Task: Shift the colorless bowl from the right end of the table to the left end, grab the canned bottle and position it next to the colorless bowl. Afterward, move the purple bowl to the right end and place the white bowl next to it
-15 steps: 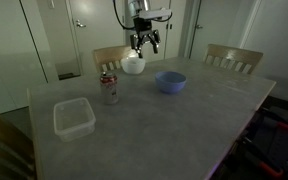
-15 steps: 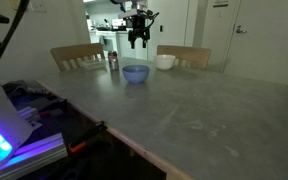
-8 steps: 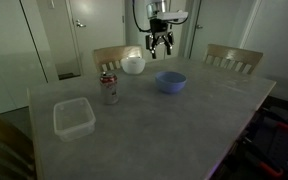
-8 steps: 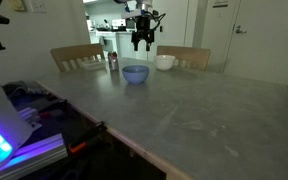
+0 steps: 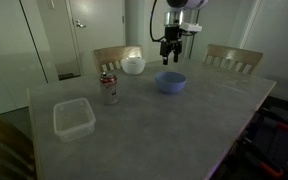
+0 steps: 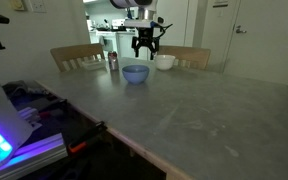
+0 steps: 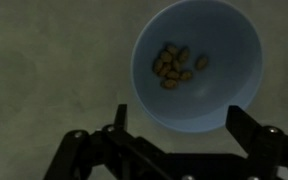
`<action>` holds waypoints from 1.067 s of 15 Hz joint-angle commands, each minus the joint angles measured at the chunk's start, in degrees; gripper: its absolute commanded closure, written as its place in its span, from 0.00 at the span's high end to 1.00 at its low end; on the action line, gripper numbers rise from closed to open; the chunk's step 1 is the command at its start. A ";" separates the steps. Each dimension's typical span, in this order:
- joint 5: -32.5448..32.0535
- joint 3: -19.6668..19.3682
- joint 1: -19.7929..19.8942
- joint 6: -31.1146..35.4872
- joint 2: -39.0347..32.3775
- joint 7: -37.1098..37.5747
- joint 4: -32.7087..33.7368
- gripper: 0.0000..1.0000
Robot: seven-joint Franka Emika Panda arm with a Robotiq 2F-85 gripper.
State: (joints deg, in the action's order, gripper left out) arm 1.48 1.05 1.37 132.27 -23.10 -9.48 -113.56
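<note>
My open fingers are on both sides of the purple bowl's rim (image 7: 142,102), one outside and one over the bowl's inside. My gripper should keep going down until it closes on that rim (image 5: 173,73).
The purple bowl (image 5: 170,81) sits mid-table in both exterior views (image 6: 135,73); the wrist view shows it from above (image 7: 196,65) with several small nuts inside. My gripper (image 5: 170,57) hangs open and empty above it (image 6: 146,48), fingers spread in the wrist view (image 7: 179,128). The white bowl (image 5: 133,64) stands at the table's far edge (image 6: 165,62). The canned bottle (image 5: 108,88) stands upright, also visible in an exterior view (image 6: 112,61). The clear plastic container (image 5: 73,118) lies near the table's end.
The grey table (image 5: 174,130) fills both exterior views (image 6: 184,115). Two wooden chairs (image 5: 232,58) (image 5: 109,56) stand at its far side. A doorway and white doors lie behind. Lit equipment (image 6: 9,125) sits by the table's corner.
My gripper has moved from above the white bowl across to above the purple bowl, staying open. No object has moved.
</note>
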 commanded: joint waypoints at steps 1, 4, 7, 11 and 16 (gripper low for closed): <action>2.39 0.45 1.26 9.27 2.30 0.37 -6.36 1.00; 1.04 0.47 1.33 14.25 2.30 -1.26 -9.31 1.00; 0.80 0.19 1.53 15.17 1.43 -0.91 -10.43 1.00; 0.34 -1.08 1.27 13.24 0.69 1.64 -10.16 0.95; -1.51 -2.50 0.57 9.81 -0.14 5.01 -9.25 0.54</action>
State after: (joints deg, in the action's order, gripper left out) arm 1.18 -0.90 2.15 144.41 -23.02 -6.13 -123.08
